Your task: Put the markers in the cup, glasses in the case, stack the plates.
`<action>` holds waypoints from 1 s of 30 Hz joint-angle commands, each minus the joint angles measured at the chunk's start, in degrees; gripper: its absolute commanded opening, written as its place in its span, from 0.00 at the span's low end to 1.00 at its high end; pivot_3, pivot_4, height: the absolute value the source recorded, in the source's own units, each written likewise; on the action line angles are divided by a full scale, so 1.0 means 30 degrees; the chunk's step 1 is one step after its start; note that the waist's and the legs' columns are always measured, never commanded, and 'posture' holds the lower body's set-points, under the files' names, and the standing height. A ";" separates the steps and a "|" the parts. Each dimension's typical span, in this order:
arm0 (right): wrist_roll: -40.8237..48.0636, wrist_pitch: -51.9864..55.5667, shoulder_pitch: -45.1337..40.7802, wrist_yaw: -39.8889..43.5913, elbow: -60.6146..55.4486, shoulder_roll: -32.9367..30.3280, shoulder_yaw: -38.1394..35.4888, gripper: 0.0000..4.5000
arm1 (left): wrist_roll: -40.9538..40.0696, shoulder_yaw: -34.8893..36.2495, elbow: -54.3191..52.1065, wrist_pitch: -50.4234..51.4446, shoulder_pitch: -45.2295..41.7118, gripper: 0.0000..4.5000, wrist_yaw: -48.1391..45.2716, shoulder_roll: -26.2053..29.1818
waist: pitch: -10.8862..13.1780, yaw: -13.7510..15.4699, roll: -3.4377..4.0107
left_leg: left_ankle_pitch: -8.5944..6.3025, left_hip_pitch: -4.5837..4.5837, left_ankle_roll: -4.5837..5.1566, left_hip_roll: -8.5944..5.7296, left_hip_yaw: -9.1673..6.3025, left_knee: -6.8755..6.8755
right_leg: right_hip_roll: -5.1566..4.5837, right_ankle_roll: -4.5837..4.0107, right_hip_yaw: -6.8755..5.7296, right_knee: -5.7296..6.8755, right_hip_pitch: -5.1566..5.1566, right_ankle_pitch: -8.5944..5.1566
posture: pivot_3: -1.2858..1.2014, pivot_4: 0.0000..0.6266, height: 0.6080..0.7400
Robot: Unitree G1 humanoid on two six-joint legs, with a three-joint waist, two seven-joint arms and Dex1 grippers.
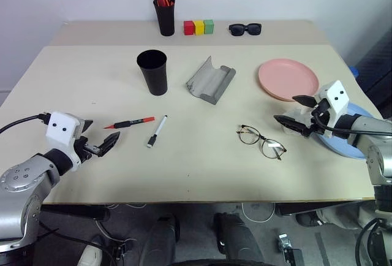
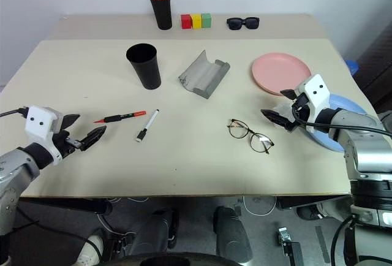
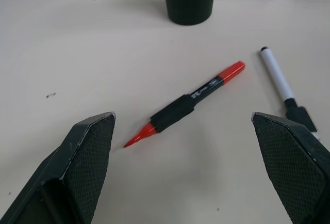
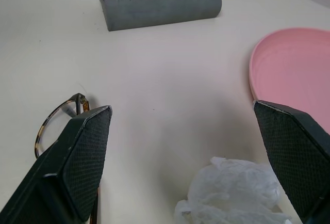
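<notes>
My gripper will drop the white marker (image 1: 157, 131) into the tall, wide-mouthed black cup (image 1: 153, 72). The marker looks short beside the cup, so it will go almost all the way inside.
A red and black marker (image 1: 128, 122) and a white marker (image 1: 157, 131) lie side by side at the table's left front. My left gripper (image 1: 98, 135) hovers open just left of them, its fingers (image 3: 87, 152) apart with the red marker (image 3: 185, 105) ahead. Behind them the black cup (image 1: 152, 72) stands upright. The grey case (image 1: 211, 79) lies open at mid table. Wire-frame glasses (image 1: 261, 141) rest in front of it, to the right. My right gripper (image 1: 285, 108) stays open and empty, right of the glasses. It hangs over the crumpled white wrapper, left of the blue plate (image 1: 340, 146), with the pink plate (image 1: 288, 79) behind it.
At the back stand a narrow black cup of orange-capped markers (image 1: 165, 15), three coloured blocks (image 1: 199, 27) and black sunglasses (image 1: 245, 29). A crumpled white wrapper (image 4: 232, 193) lies under my right gripper. The blue plate lies near the table's right edge.
</notes>
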 commanded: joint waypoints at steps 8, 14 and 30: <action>0.0058 -0.0248 -0.1134 -0.0042 -0.0028 -0.0008 0.0355 1.00 | -0.0372 0.0256 -0.0840 -0.0225 0.0233 0.97 0.0718 -0.0489 | 0.0000 -0.0008 0.0000 | 0.0000 0.0002 0.0000 0.0000 0.0001 0.0002 | 0.0003 0.0000 0.0000 0.0003 0.0000 0.0001 | 0.52 0.24 1.00; 0.0036 -0.0219 -0.1539 -0.0252 -0.0397 0.0557 0.0944 1.00 | -0.0303 -0.0762 -0.0849 -0.0095 -0.0518 0.97 0.0990 -0.0636 | -0.0001 0.0018 -0.0001 | 0.0000 0.0002 0.0000 -0.0002 0.0000 0.0013 | 0.0003 0.0001 -0.0001 0.0003 0.0006 0.0002 | 0.52 0.24 1.00; -0.0338 0.0984 0.0066 -0.2320 -0.6524 0.3840 0.4776 1.00 | -0.0061 -0.5836 -0.1566 0.5645 -0.5255 0.99 0.2239 0.0405 | -0.0002 -0.0020 -0.0003 | 0.0000 0.0003 0.0000 -0.0006 -0.0031 0.0015 | 0.0021 0.0017 -0.0008 0.0021 0.0012 0.0009 | 0.52 0.24 1.00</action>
